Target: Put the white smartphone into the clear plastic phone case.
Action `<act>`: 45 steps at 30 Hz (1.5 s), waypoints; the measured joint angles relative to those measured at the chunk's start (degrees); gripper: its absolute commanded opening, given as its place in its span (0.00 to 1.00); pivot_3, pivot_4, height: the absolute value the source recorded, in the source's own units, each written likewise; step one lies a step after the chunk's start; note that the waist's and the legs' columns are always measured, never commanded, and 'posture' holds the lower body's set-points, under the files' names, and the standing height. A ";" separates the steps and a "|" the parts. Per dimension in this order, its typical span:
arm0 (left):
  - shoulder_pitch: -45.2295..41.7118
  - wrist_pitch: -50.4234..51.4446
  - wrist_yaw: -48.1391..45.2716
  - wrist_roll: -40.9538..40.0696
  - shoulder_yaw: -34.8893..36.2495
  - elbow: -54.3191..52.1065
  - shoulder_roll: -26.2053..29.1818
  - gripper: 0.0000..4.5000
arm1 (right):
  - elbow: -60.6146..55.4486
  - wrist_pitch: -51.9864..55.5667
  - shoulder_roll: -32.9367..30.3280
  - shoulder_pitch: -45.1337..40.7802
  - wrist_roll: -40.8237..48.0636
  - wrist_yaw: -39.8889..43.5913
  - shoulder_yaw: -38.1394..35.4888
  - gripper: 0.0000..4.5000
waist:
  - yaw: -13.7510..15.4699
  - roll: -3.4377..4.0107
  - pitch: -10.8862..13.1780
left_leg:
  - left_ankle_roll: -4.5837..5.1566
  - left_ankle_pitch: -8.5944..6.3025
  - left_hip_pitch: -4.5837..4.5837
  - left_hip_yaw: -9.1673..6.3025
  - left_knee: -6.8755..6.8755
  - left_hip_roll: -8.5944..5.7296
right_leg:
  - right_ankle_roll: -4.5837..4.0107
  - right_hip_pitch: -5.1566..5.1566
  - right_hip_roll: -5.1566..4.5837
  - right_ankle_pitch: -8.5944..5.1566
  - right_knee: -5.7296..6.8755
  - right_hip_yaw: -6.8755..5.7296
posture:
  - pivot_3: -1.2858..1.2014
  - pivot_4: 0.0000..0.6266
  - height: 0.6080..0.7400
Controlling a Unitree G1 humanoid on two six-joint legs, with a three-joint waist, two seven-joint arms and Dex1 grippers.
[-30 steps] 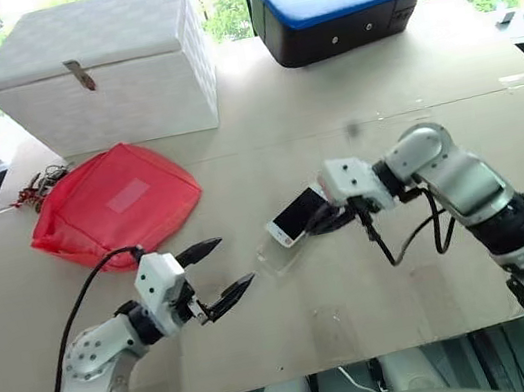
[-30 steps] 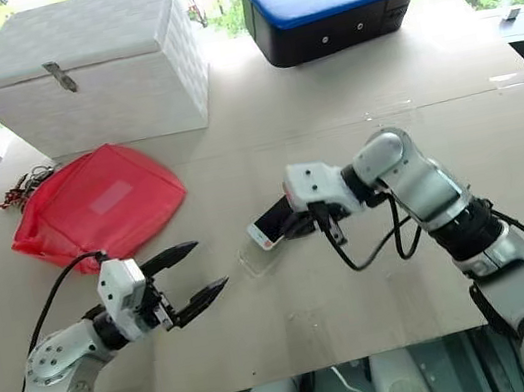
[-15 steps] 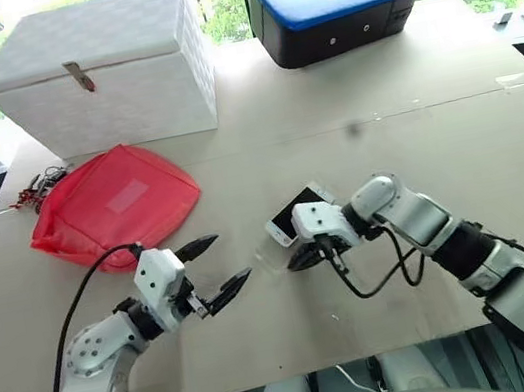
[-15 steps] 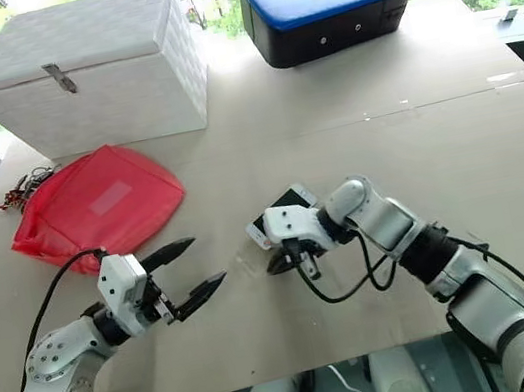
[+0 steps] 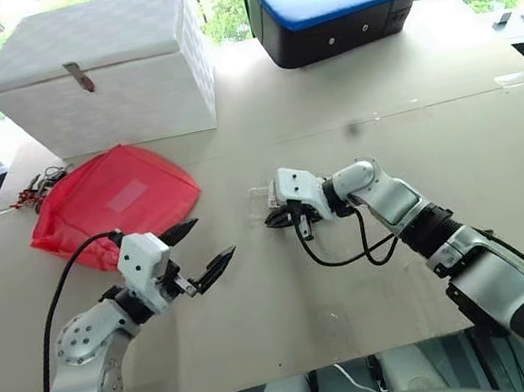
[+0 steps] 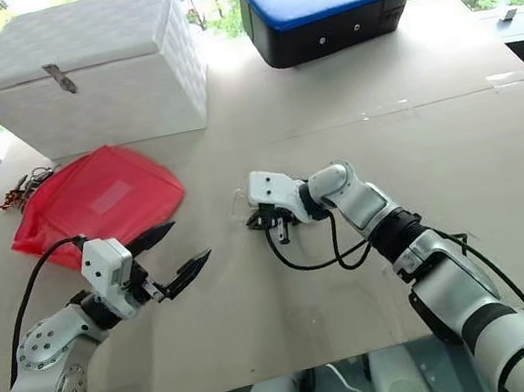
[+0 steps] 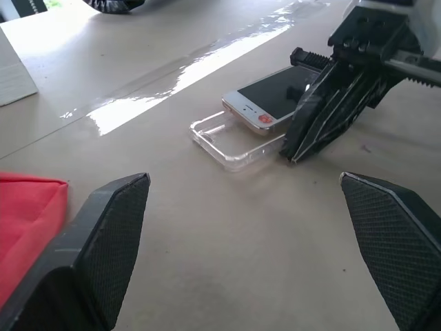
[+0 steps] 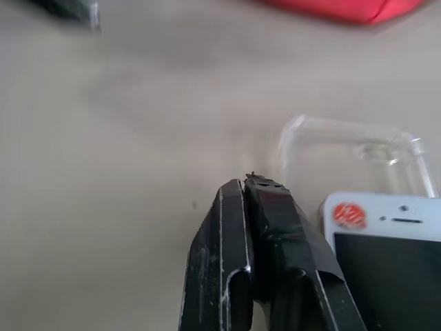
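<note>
I should leave the long edge and push from the home-button end with my right gripper: the clear plastic phone case juts past the white smartphone's camera end.
The white smartphone [image 7: 273, 96], black screen up, lies flat on the table with one end resting in the clear plastic phone case [image 7: 225, 136]. My right gripper [image 5: 274, 220] is shut and empty. Its tips are down at the table against the phone's near long edge. In the right wrist view the shut right gripper [image 8: 249, 183] sits beside the phone [image 8: 386, 241] and the case [image 8: 344, 134]. My left gripper [image 5: 211, 238] hovers open a hand's width to the left of the case, pointing at it, with nothing between its fingers [image 7: 110, 234].
A red bag [image 5: 111, 202] lies at the left, with keys [image 5: 37, 185] beside it. A white box [image 5: 98, 72] stands behind it. A blue-topped black case [image 5: 335, 5] sits at the back. Bare tabletop [image 5: 452, 122] stretches to the right.
My shut right gripper has swung to the left and down to the table. The phone and case have slid farther from me with it. The left gripper has edged slightly leftward and stayed open.
</note>
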 measured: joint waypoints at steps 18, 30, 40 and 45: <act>-0.65 -3.07 -0.22 1.85 -2.25 2.37 -2.05 1.00 | 27.80 -11.77 -3.25 -15.74 -10.39 -8.77 -1.29 0.02 | -1.15 0.00 0.00 | 0.00 0.00 -0.03 0.11 -0.06 -0.02 | 0.00 -0.10 -0.03 0.00 0.01 0.05 | 0.52 0.24 1.00; 2.41 -3.91 -1.17 0.98 -0.53 2.49 -1.80 1.00 | 33.90 -17.98 -2.38 -17.41 -13.00 -0.57 -0.45 0.02 | -2.42 0.00 0.00 | 0.00 0.01 0.00 0.12 -0.03 -0.01 | 0.00 -0.09 -0.02 0.00 0.06 0.09 | 0.52 0.24 1.00; 2.00 -3.91 -2.28 -0.06 -0.29 2.52 -0.96 1.00 | 27.55 -15.24 -3.28 -16.65 -10.85 -0.23 -4.27 0.02 | -2.45 0.02 0.01 | 0.00 0.01 -0.01 0.12 -0.02 -0.01 | 0.00 -0.09 -0.02 0.00 0.06 0.09 | 0.52 0.24 1.00; 1.62 -3.77 -2.98 -0.48 -0.26 3.48 -0.83 1.00 | 16.09 -9.45 -3.85 -12.58 -8.23 2.00 -4.64 0.02 | -2.36 0.00 0.00 | 0.00 0.00 -0.01 0.10 -0.01 -0.01 | 0.00 -0.08 -0.02 0.00 0.06 0.08 | 0.52 0.24 1.00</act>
